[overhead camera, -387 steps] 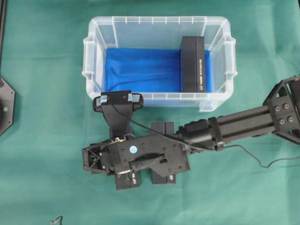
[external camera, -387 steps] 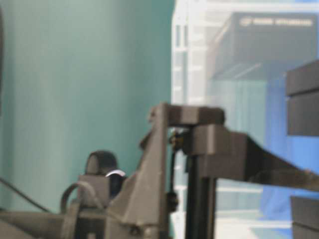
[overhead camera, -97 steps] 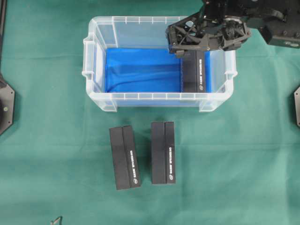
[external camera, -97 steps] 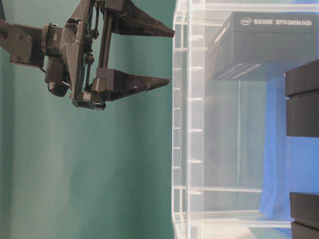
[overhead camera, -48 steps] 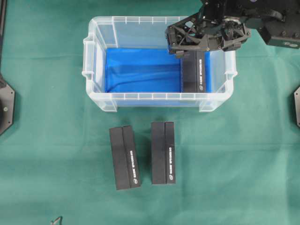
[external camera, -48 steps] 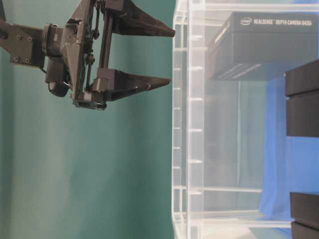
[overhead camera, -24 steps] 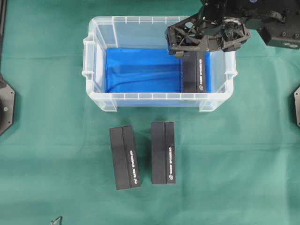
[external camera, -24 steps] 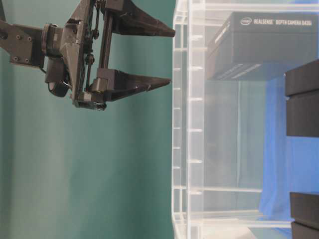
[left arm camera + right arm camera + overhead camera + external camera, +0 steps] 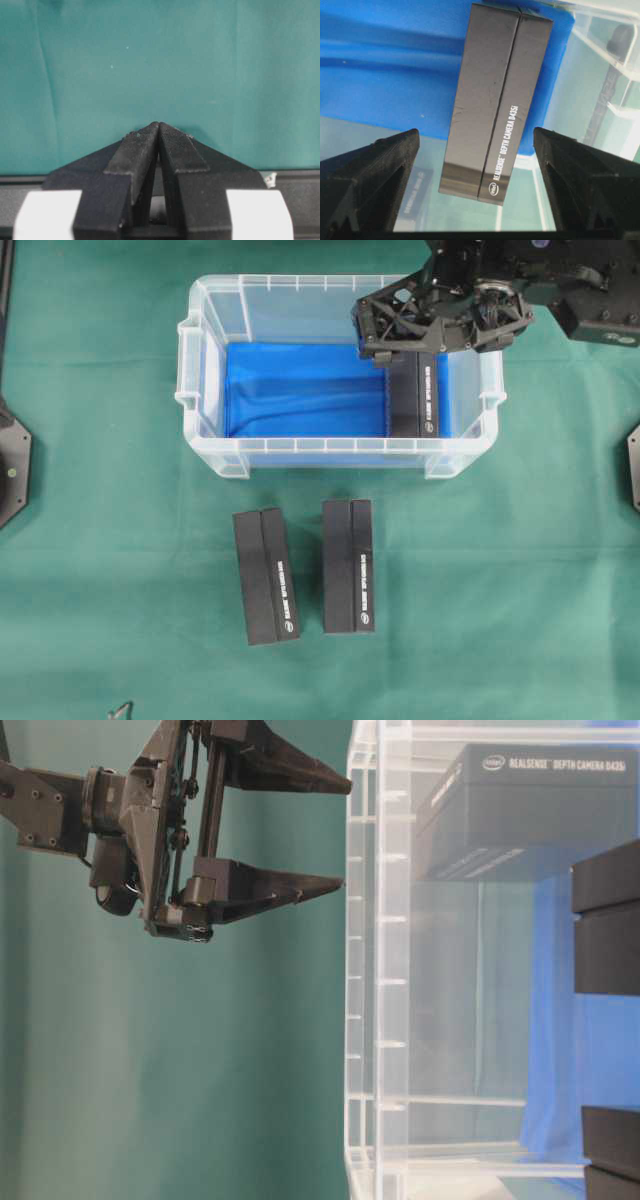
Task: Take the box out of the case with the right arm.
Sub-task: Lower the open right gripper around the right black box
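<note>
The black box (image 9: 413, 400) is resting over the spread blue lining (image 9: 305, 390) with its edges uncovered. The lining will therefore stay in the case when I lift the box out.
The case (image 9: 200, 360) is a clear tub with blue lining (image 9: 395, 75). One black box (image 9: 412, 400) lies at its right end, with white lettering facing up (image 9: 495, 100). My right gripper (image 9: 385, 335) hangs open above the far end of that box. In the table-level view the gripper (image 9: 346, 834) sits just above the case's rim (image 9: 365, 1020), clear of the box (image 9: 530, 810). In the right wrist view its fingers stand wide on either side of the box, touching nothing (image 9: 476, 132). My left gripper (image 9: 159, 125) is shut and empty over green cloth.
Two more black boxes (image 9: 266, 575) (image 9: 348, 565) lie side by side on the green cloth in front of the case. A black arm base (image 9: 12, 465) sits at the left edge. The case's walls surround the box closely on its right side.
Eight seconds ago the right gripper was low over the boxes on the cloth; it now hangs over the case's right end. In the last two seconds it has barely moved.
</note>
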You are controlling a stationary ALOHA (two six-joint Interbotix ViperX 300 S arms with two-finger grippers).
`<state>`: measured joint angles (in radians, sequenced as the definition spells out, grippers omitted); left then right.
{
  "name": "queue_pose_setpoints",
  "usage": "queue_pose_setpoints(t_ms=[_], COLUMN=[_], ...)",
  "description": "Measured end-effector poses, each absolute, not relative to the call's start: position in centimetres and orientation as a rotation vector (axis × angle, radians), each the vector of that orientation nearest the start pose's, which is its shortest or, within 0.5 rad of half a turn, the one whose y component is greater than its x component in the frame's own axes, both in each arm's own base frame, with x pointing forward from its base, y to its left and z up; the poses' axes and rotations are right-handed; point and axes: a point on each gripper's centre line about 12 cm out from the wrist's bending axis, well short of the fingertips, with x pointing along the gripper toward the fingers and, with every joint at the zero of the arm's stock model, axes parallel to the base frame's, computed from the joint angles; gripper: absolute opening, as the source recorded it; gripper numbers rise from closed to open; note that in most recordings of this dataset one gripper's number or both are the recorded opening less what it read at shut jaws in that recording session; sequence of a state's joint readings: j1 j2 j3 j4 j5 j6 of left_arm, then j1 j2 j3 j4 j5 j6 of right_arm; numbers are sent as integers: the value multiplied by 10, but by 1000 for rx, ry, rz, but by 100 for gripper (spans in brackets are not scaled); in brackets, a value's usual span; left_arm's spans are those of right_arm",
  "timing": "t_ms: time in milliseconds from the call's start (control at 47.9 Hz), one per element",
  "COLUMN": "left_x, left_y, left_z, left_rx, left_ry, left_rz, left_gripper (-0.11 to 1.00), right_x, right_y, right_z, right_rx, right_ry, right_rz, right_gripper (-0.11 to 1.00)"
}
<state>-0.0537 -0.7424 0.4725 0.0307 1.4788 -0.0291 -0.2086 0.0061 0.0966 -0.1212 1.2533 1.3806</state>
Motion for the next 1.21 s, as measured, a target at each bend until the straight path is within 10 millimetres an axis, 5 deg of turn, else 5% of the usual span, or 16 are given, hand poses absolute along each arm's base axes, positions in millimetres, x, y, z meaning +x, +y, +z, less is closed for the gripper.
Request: queue_pose_setpoints(t_ms=[459, 1210], left_x=[172, 172], left_y=[-5, -6], left_z=[358, 358], left_rx=[29, 28], left_ry=[1209, 1206], left_rz=[-3, -4], left_gripper=[2, 2], right_x=[370, 373], right_y=[-91, -88], right_z=[269, 217], right_rx=[1160, 1211], right_ry=[988, 976], right_rz=[-1152, -1145], right_gripper=[90, 93])
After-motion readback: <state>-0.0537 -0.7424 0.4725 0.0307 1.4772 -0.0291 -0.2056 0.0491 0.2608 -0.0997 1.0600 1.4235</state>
